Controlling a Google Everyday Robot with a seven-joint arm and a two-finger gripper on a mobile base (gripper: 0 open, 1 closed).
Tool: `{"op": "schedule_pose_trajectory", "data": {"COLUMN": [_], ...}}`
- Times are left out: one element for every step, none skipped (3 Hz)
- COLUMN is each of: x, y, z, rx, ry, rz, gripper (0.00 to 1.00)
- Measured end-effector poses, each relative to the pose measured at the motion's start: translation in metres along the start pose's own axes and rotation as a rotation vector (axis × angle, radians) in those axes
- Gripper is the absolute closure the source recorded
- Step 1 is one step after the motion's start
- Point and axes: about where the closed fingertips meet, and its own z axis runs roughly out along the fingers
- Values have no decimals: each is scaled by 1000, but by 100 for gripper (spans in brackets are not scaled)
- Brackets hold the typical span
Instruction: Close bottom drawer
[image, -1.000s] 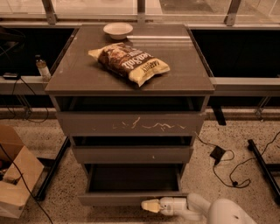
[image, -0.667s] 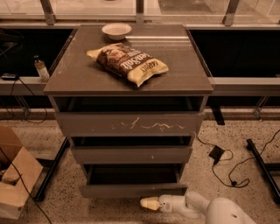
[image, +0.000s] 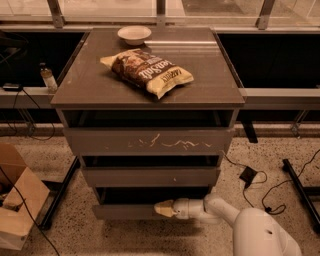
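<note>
My gripper needs to move back and come in lower to push the drawer's flat front (image: 147, 213), because it is over the top edge of the bottom drawer's front (image: 150, 205).
The bottom drawer (image: 125, 211) is the lowest of three in a grey-brown cabinet. Its plain flat front stands only slightly out from the cabinet, with a thin dark strip of interior showing above it. My gripper (image: 163, 209) comes in from the lower right on a white arm (image: 220, 210). Its pale tip rests against the drawer front, right of centre. Above are the front with a small white speck (image: 150, 176) and the taller front with pale scratch marks (image: 150, 141).
A chip bag (image: 147, 71) and a white bowl (image: 134, 34) lie on the cabinet top. A cardboard box (image: 17, 202) stands on the floor at left. Cables and a power brick (image: 248, 175) lie at right. A small bottle (image: 48, 77) stands on the left ledge.
The bottom drawer has slid inward; much less of its dark interior shows now. My gripper has moved forward with the drawer front.
</note>
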Motion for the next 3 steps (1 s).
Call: {"op": "schedule_pose_trajectory", "data": {"x": [-27, -26, 0], "y": [-8, -19, -27], "z": [9, 17, 20], "rx": [54, 85, 106], "ry": [31, 58, 89], "rz": [-92, -91, -26], "gripper": [84, 61, 37]}}
